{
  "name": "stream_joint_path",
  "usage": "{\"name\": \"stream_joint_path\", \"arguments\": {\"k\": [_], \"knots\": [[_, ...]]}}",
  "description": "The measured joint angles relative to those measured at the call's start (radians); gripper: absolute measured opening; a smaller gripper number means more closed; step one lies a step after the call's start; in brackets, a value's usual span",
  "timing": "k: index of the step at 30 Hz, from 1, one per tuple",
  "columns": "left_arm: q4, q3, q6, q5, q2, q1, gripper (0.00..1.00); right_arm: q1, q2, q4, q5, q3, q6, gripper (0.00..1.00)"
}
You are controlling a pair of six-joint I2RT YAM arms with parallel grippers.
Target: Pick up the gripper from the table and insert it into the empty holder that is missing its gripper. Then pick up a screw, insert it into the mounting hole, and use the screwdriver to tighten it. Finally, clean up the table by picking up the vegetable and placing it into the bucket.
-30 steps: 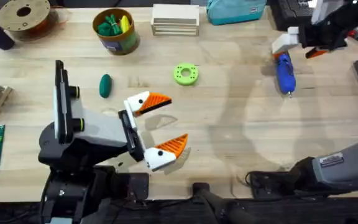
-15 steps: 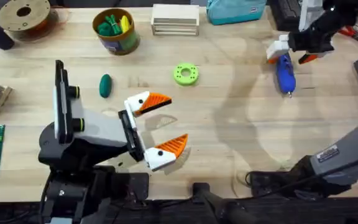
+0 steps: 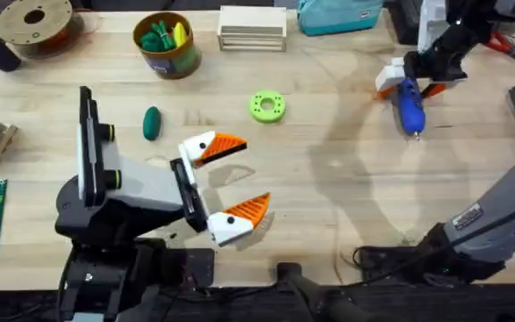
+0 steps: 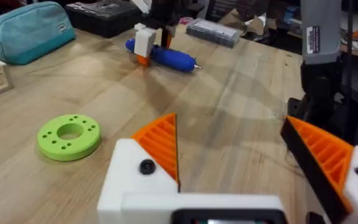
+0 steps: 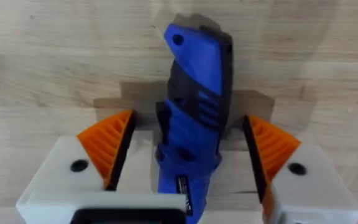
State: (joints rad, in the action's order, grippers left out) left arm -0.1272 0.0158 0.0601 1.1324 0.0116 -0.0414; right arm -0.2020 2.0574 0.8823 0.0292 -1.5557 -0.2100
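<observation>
The blue screwdriver [image 3: 410,107] will shine a light from its bit end when I squeeze, because a black switch [image 5: 163,118] sticks out toward my right gripper's orange finger.
The blue screwdriver [image 3: 410,107] lies on the table [image 3: 329,206] at the far right, bit pointing toward the front. My right gripper [image 3: 408,84] is down over its rear end, open, an orange pad on each side of the blue body [image 5: 194,106] with gaps showing. My left gripper [image 3: 238,179] hovers open near the front left, both white finger bases [image 4: 135,180] carrying orange tips. The dark green vegetable [image 3: 152,122] lies left of it. The bucket [image 3: 166,46] stands at the back left. The loose gripper and the screw are out of view.
A bright green ring disc [image 3: 267,105] lies mid-table. A brown spool [image 3: 34,22], a stack of wooden boards [image 3: 252,27] and a teal pouch [image 3: 338,13] line the back edge. Dark cases sit at the back right, a small wooden rack at the left edge.
My right gripper has moved left and lowered onto the screwdriver's rear end, now straddling it. The left arm and the other objects have not moved.
</observation>
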Motion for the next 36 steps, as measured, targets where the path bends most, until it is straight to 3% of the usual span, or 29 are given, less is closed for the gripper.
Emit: {"name": "stream_joint_path", "arguments": {"k": [24, 25, 28, 32, 33, 36], "knots": [[0.000, 0.000, 0.000, 0.000, 0.000, 0.000, 0.986, 0.001, 0.005, -0.047, -0.001, -0.002, 0.000, 0.990], [0.000, 0.000, 0.000, 0.000, 0.000, 0.000, 0.986, 0.001, 0.005, -0.049, -0.001, -0.002, 0.000, 0.942], [0.000, 0.000, 0.000, 0.000, 0.000, 0.000, 0.986, 0.001, 0.005, -0.065, -0.001, -0.002, 0.000, 0.659], [0.000, 0.000, 0.000, 0.000, 0.000, 0.000, 0.986, 0.000, 0.007, -0.079, 0.005, -0.002, -0.001, 0.134], [0.000, 0.000, 0.000, 0.000, 0.000, 0.000, 0.986, -0.001, 0.009, -0.084, 0.008, -0.002, 0.000, 0.045], [0.000, 0.000, 0.000, 0.000, 0.000, 0.000, 0.986, -0.001, 0.013, -0.087, 0.008, -0.005, 0.002, 0.020]]}}
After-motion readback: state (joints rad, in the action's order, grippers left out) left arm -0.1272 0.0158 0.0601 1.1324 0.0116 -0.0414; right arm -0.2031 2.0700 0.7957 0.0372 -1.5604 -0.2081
